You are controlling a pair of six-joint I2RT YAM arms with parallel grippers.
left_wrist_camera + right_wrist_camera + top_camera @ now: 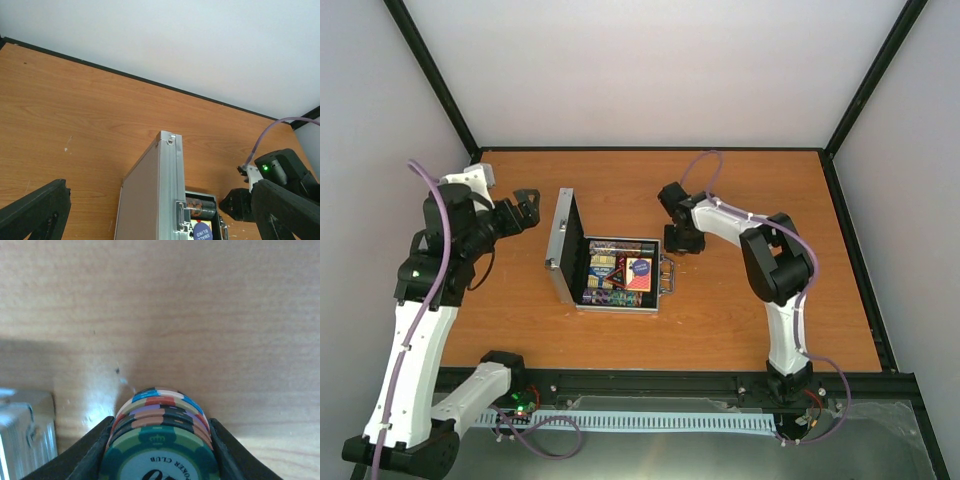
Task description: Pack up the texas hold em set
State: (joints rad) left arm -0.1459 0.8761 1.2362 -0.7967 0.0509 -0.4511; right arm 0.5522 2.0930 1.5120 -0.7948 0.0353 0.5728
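Observation:
The chip stack [159, 425] is held clear of the case [27, 427] by my right gripper, so my left gripper should keep moving toward the chip stack until its fingers face the chip stack.
The silver case [563, 250] lies open mid-table with its lid upright on the left. Its black tray [617, 273] holds card decks, chips and buttons, and the metal handle [667, 275] faces right. My left gripper [525, 212] is open and empty just left of the lid; in the left wrist view the lid's edge [167, 195] stands between its spread fingers [35, 212]. My right gripper [681, 243] hovers by the case's far right corner, shut on a stack of multicoloured poker chips [162, 412] above bare table. A corner of the case [20, 432] shows at its left.
A blue "small blind" button [202, 231] and a row of chips [201, 206] show inside the case. The right arm [280, 172] is seen beyond the case. Black frame posts and white walls [650, 70] bound the wooden table [750, 320].

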